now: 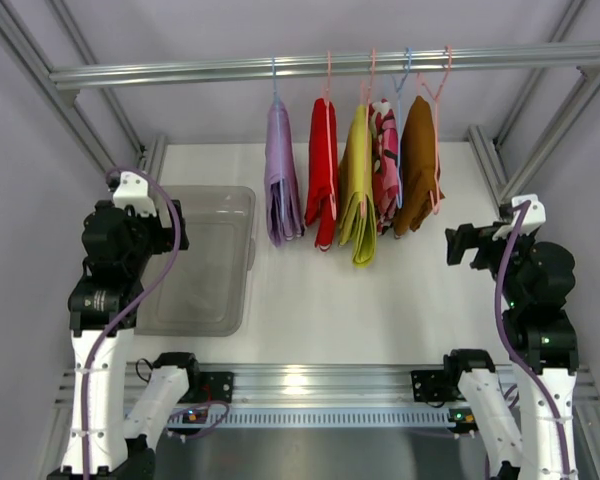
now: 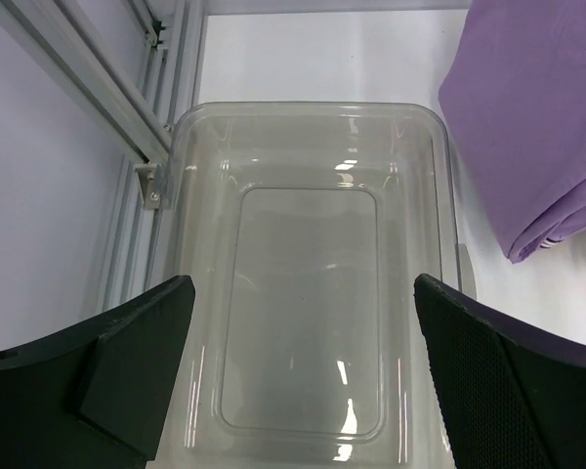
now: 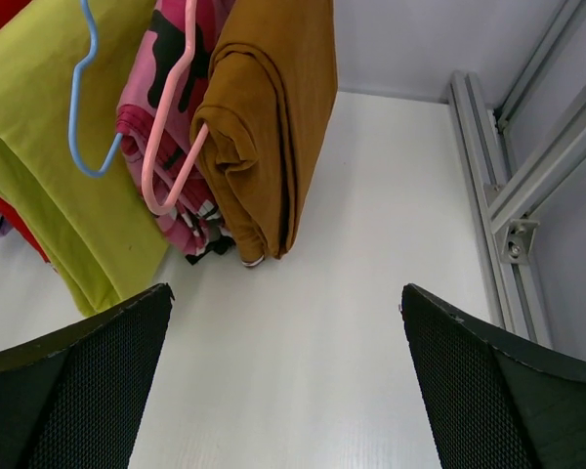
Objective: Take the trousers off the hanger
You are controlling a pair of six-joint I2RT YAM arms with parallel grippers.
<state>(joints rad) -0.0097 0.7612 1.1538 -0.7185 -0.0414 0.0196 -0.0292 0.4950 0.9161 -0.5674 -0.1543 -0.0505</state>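
Note:
My open left gripper should keep going, since the lilac trousers (image 1: 284, 212) hang clear of the red pair. It should move on toward their blue hanger and close on the hanger's wire.
Several folded trousers hang on hangers from a metal rail (image 1: 310, 66): lilac (image 1: 281, 190), red (image 1: 322, 180), yellow-green (image 1: 358, 190), pink patterned (image 1: 386, 165) and brown (image 1: 417, 165). The right wrist view shows the brown pair (image 3: 273, 127), the pink pair (image 3: 166, 107) on a blue hanger (image 3: 171, 147), and the yellow-green pair (image 3: 59, 195) by that hanger (image 3: 78, 107). The lilac pair shows in the left wrist view (image 2: 537, 127). My left gripper (image 2: 303, 362) is open and empty above a clear tub. My right gripper (image 3: 283, 381) is open and empty, short of the brown pair.
A clear plastic tub (image 1: 205, 260) lies on the white table at the left, below my left gripper; its rim shows in the left wrist view (image 2: 303, 109). Aluminium frame rails (image 1: 490, 160) run along both sides and the near edge.

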